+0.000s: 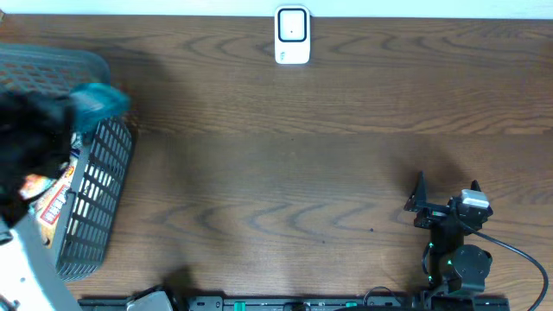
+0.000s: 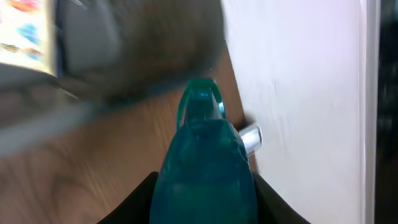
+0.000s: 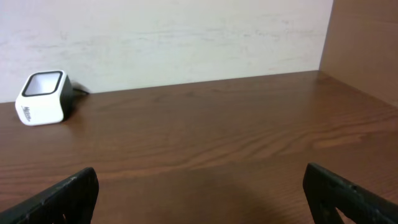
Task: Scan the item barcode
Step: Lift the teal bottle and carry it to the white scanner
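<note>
My left gripper should continue to move to the wood before the scanner and let go, since that is clear and the teal item hangs above the basket's rim.
A teal, bottle-shaped item sits between the black fingers of my left gripper, which is shut on it. The picture is blurred and no barcode shows. From overhead, the teal item hangs at the far left over the rim of the grey basket, with my left gripper a dark blur beside it. The white barcode scanner stands at the back middle of the table, and the scanner also appears at far left in the right wrist view. My right gripper rests open and empty at the front right.
The grey mesh basket holds colourful packets; a packet also shows in the left wrist view. A white wall lies beyond the table's far edge. A black cable loops from the right arm's base.
</note>
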{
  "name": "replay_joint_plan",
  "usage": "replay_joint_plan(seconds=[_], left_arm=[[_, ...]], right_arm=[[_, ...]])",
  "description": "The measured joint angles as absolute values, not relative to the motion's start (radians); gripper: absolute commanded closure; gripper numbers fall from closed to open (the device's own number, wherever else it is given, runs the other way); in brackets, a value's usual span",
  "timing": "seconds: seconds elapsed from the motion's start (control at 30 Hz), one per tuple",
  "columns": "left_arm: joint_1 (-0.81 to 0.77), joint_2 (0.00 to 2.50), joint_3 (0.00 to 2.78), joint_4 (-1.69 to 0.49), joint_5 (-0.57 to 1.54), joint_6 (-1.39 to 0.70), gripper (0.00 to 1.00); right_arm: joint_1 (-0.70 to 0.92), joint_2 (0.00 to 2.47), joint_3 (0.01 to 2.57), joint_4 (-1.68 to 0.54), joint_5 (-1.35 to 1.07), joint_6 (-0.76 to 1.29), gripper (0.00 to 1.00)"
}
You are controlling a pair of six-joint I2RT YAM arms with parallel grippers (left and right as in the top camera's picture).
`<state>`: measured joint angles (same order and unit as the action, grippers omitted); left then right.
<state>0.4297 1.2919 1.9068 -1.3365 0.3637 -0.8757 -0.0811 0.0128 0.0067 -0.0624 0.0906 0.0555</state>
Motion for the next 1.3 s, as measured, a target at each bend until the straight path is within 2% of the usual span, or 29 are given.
replay_joint_plan(seconds=[0.23, 0.5, 0.8, 1.1, 1.3], left_arm=[[-0.013, 1.345, 1.907, -1.346, 0.158, -0.932, 0.75], [-0.355, 1.581, 1.908, -1.419, 0.020, -0.978, 0.75], [-0.535, 1.856, 1.908, -1.411, -0.003, -1.094, 0.74], [-0.574, 2.010, 1.908, -1.371, 0.001, -1.213, 0.73], [-0.574, 2.051, 1.908, -1.330, 0.017, -1.396, 0.69]], right_arm=[[-0.081, 0.013, 0.007, -0.062, 0.091, 0.056, 0.01], [-0.081, 0.013, 0.007, -0.062, 0.090, 0.056, 0.01], [-0.081, 0.013, 0.007, -0.062, 0.090, 0.056, 0.01], [-0.081, 0.013, 0.007, -0.062, 0.091, 0.056, 0.01], [-0.081, 0.013, 0.007, -0.062, 0.090, 0.056, 0.01]])
